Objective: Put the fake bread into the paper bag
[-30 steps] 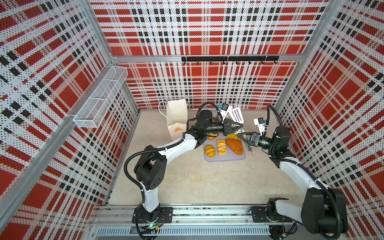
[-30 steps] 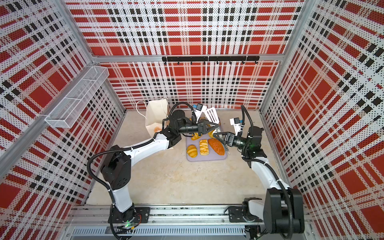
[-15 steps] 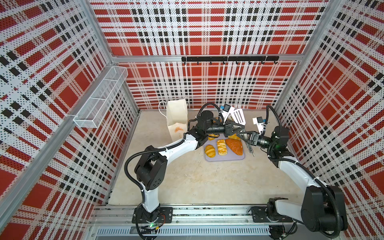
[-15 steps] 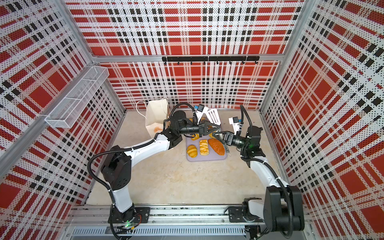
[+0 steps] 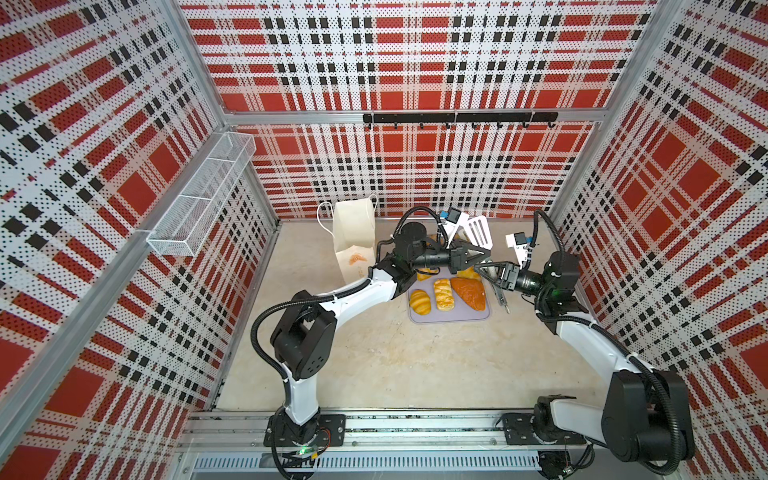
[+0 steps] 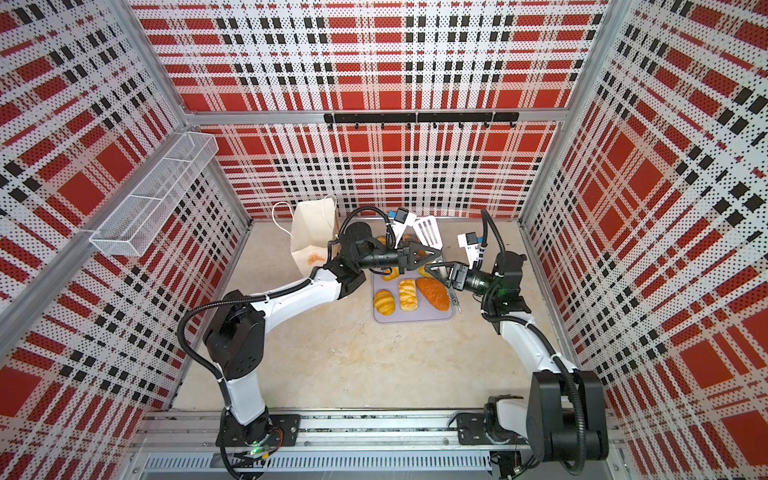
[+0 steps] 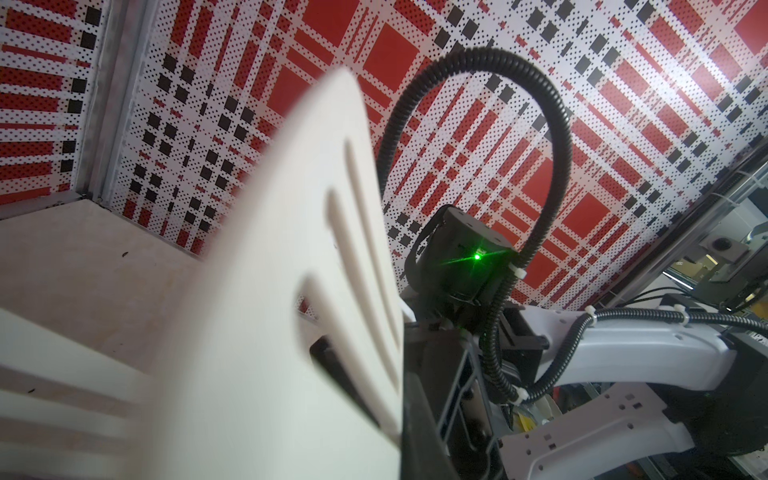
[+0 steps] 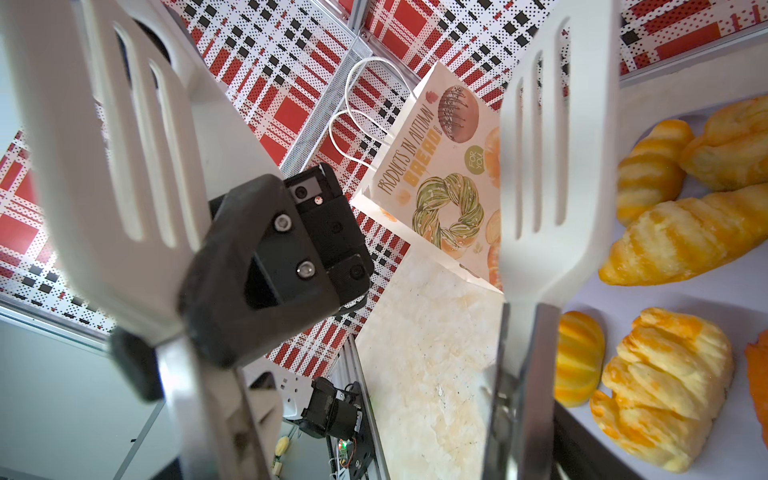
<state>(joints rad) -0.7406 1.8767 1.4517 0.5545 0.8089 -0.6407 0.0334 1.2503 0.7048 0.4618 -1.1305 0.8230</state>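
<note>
A white blade of the tongs [image 8: 136, 260] is held tight in my left gripper, so that gripper should open and move back to the paper bag [image 5: 353, 232] before my right gripper lowers the tongs.
The cream paper bag [image 5: 353, 232] [image 6: 311, 232] [image 8: 436, 166] stands upright at the back left. Several pieces of golden fake bread lie on the lilac tray [image 5: 449, 318]: a round bun [image 5: 419, 301], a braided roll [image 5: 444, 294], and a darker croissant [image 5: 469, 293]. More pieces are partly hidden under the arms. Above the tray's right edge, my right gripper [image 5: 488, 270] [image 6: 436, 268] is open around metal tongs with white slotted blades [image 8: 557, 166]. My left gripper [image 5: 484, 251] [image 6: 438, 251] is shut on one blade [image 7: 291, 291] [image 8: 124, 145]. No bread lies between the blades.
A white wire basket [image 5: 199, 203] hangs on the left wall. A black hook rail [image 5: 457, 118] runs along the back wall. The two arms meet over the tray's back half, and the tongs' handle end [image 5: 505, 307] sticks out beside the tray's right edge.
My right gripper has edged a little left toward the left gripper. The left arm has barely moved and the bread lies as before.
</note>
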